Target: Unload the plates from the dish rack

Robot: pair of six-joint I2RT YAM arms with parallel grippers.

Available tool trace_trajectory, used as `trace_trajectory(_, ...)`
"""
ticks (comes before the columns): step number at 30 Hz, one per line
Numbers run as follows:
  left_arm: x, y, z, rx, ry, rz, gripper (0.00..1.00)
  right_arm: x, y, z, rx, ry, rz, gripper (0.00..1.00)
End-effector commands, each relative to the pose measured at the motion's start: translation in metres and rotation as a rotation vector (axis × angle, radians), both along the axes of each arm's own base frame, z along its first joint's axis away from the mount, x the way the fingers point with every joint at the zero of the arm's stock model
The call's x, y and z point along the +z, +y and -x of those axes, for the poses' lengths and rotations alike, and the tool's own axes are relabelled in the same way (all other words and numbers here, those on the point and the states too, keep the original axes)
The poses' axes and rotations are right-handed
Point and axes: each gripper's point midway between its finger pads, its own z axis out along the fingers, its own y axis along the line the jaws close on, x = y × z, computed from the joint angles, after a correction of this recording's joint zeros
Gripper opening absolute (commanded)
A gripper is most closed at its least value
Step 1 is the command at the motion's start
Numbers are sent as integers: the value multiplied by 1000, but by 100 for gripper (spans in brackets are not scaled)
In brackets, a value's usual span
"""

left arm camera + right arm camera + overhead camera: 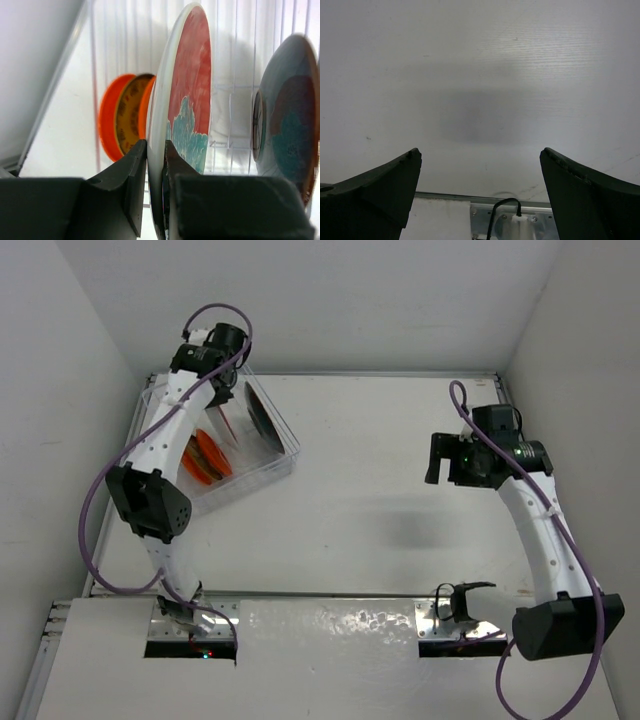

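The red-and-teal plate (pixel 226 424) is in the dish rack, far from the open space (pixel 415 430) by my right gripper, so next my left gripper lifts and passes it across.
The clear dish rack (pixel 285 455) stands at the table's far left; its ribbed wall shows in the left wrist view (pixel 120 40). My left gripper (pixel 156 150) reaches into it (pixel 232 398) and is shut on the white rim of an upright plate with a red-and-teal face (pixel 190 90). A second large dark teal plate (pixel 290 120) stands to its right, and shows in the top view (pixel 262 412). Orange plates (pixel 107 120), one with a yellow-patterned face (pixel 131 112), stand behind in the rack (pixel 205 458). My right gripper (pixel 480 160) is open and empty above bare table (pixel 440 458).
White walls enclose the table on the left, back and right. A metal strip with a black cable (pixel 505 210) runs along the near edge by the right arm's base (pixel 460 602). The rack sits angled near the back left corner.
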Motion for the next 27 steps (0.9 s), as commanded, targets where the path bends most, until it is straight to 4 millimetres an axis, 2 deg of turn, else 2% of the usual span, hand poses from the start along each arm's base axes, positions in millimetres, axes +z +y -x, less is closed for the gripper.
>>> trace_trajectory(1, 96, 11, 1, 43, -307, 9, 0, 20, 14, -19, 30, -63, -57, 99)
trace_trajectory(3, 114, 21, 11, 82, -352, -18, 0, 31, 25, -28, 50, -96, -114, 99)
trace_trajectory(4, 123, 20, 9, 76, -396, -3, 0, 40, 34, -37, 51, -136, -169, 99)
trace_trajectory(5, 143, 20, 19, 59, -463, 24, 0, 50, 54, -41, 108, -156, -276, 99)
trace_trajectory(6, 147, 17, 22, 15, -475, 34, 0, 66, 68, -55, 142, -233, -349, 99)
trace_trajectory(7, 187, 4, 29, -61, -635, 131, 0, 81, 92, -55, 184, -243, -502, 99)
trace_trajectory(8, 185, -3, 30, -123, -651, 148, 0, 90, 104, -59, 200, -260, -580, 99)
trace_trajectory(9, 198, -12, 35, -184, -712, 187, 0, 115, 113, -73, 237, -359, -647, 99)
trace_trajectory(10, 225, -31, 34, -285, -826, 266, 0, 129, 124, -76, 212, -357, -747, 99)
trace_trajectory(11, 233, -36, 50, -326, -878, 307, 0, 141, 131, -79, 222, -373, -801, 99)
trace_trajectory(12, 240, -46, 55, -378, -914, 351, 0, 162, 140, -88, 262, -431, -849, 99)
trace_trajectory(13, 255, -68, 62, -502, -965, 420, 0, 175, 155, -87, 269, -419, -913, 99)
trace_trajectory(14, 262, -87, 74, -611, -997, 499, 0, 189, 170, -92, 289, -439, -926, 99)
trace_trajectory(15, 256, -88, 77, -600, -989, 523, 0, 196, 169, -99, 272, -455, -918, 99)
trace_trajectory(16, 265, -109, 84, -717, -1013, 598, 0, 197, 183, -98, 305, -453, -895, 99)
trace_trajectory(17, 255, -121, 87, -749, -993, 675, 0, 216, 187, -103, 319, -495, -871, 99)
trace_trajectory(18, 253, -133, 90, -800, -984, 732, 0, 200, 189, -115, 276, -462, -823, 99)
trace_trajectory(19, 258, -149, 97, -898, -995, 798, 0, 197, 194, -118, 290, -465, -795, 99)
trace_trajectory(20, 243, -159, 93, -899, -956, 882, 0, 195, 195, -123, 287, -468, -787, 99)
trace_trajectory(22, 242, -172, 96, -962, -947, 959, 0, 190, 198, -132, 281, -482, -780, 99)
trace_trajectory(23, 231, -179, 92, -955, -912, 1019, 0, 185, 200, -133, 284, -479, -776, 99)
trace_trajectory(25, 227, -187, 91, -990, -893, 1066, 0, 177, 203, -136, 287, -475, -757, 99)
trace_trajectory(26, 216, -193, 85, -979, -852, 1114, 0, 169, 204, -137, 285, -459, -751, 99)
trace_trajectory(27, 215, -196, 84, -990, -844, 1136, 0, 164, 205, -138, 286, -449, -750, 99)
